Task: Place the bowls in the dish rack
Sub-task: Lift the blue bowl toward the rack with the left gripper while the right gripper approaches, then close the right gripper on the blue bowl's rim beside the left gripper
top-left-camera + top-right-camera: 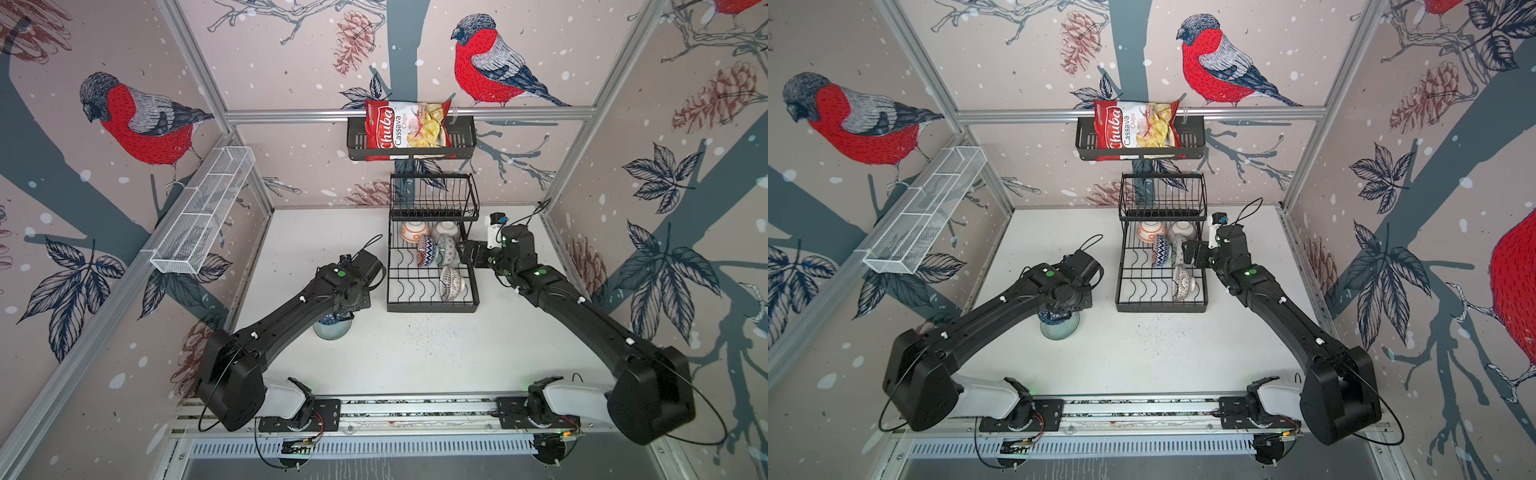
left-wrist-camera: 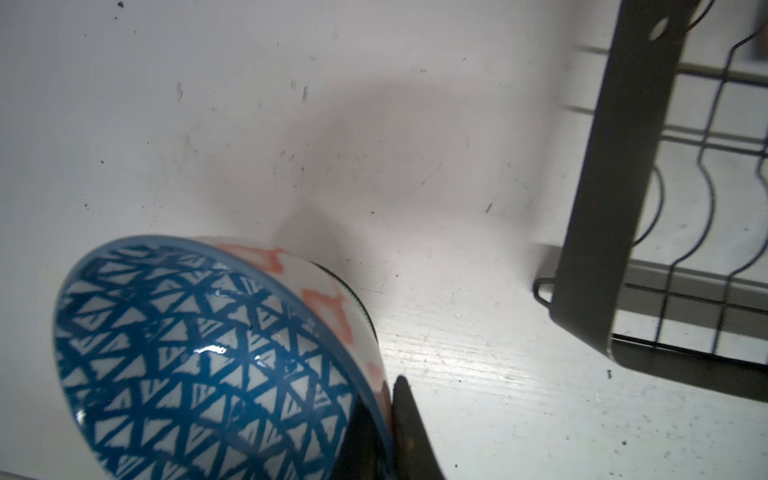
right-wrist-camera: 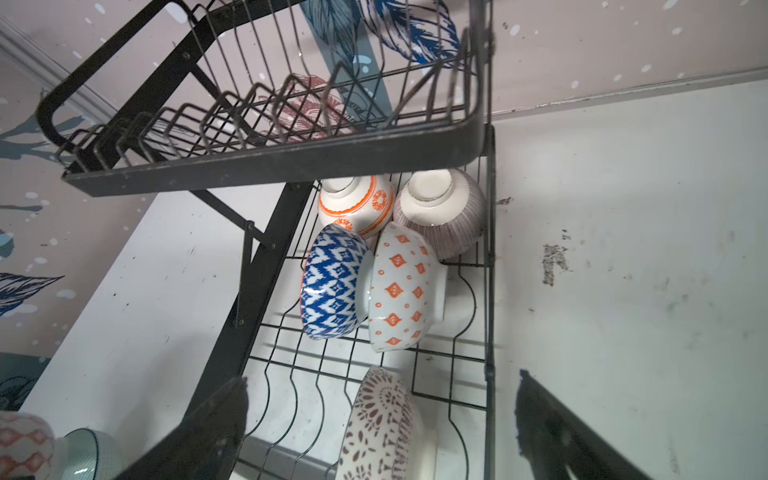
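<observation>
The robot's left gripper pinches one edge of the blue-triangle bowl (image 2: 372, 393), so its open right gripper should keep moving toward the bowl's free rim (image 2: 200, 248) and close there.
My left gripper (image 2: 384, 401) is shut on the rim of a bowl (image 2: 199, 357) that is blue triangles inside and orange-patterned outside, tilted, just above the table left of the dish rack (image 1: 432, 306). In both top views my wrist covers most of that bowl (image 1: 332, 319); a grey-green bowl (image 1: 331, 330) sits right under it. The rack's lower tier holds several bowls: orange floral (image 3: 357, 203), pink-lined (image 3: 444, 216), blue zigzag (image 3: 332, 282), orange diamonds (image 3: 403, 291) and brown dotted (image 3: 382, 428). My right gripper (image 3: 382, 376) hangs open above the brown dotted bowl, holding nothing.
The rack's upper basket tier (image 3: 291, 160) overhangs the back bowls. A black slotted shelf (image 1: 357, 143) with a chips bag (image 1: 409, 124) hangs on the back wall. A white mesh basket (image 1: 203, 212) is fixed to the left wall. Bare table lies in front of the rack.
</observation>
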You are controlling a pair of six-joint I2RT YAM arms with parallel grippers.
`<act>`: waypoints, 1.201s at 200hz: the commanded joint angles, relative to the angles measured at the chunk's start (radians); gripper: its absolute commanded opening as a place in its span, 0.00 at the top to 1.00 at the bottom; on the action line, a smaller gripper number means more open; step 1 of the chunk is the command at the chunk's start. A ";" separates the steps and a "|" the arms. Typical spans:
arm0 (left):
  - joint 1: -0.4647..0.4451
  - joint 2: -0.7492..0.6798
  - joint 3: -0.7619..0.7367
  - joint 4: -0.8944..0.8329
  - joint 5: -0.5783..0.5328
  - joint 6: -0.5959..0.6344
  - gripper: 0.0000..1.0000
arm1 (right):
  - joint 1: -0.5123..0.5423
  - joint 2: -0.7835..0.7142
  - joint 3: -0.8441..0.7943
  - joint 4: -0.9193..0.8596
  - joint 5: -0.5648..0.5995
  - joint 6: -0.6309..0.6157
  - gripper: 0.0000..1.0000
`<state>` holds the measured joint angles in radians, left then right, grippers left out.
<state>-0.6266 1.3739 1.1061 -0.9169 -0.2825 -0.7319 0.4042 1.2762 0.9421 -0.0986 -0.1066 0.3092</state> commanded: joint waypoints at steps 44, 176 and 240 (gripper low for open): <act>-0.001 -0.048 0.101 0.141 0.041 0.062 1.00 | 0.038 -0.052 -0.052 0.148 -0.166 -0.001 0.00; 0.039 -0.044 0.091 0.651 0.370 0.116 1.00 | 0.206 -0.112 -0.191 0.360 -0.284 -0.077 0.00; 0.071 -0.038 0.049 0.807 0.571 0.067 1.00 | 0.267 -0.102 -0.200 0.437 -0.274 -0.090 0.00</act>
<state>-0.5598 1.3361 1.1595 -0.2558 0.1879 -0.6510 0.6590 1.1698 0.7364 0.2600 -0.3733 0.2344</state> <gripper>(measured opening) 0.092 0.995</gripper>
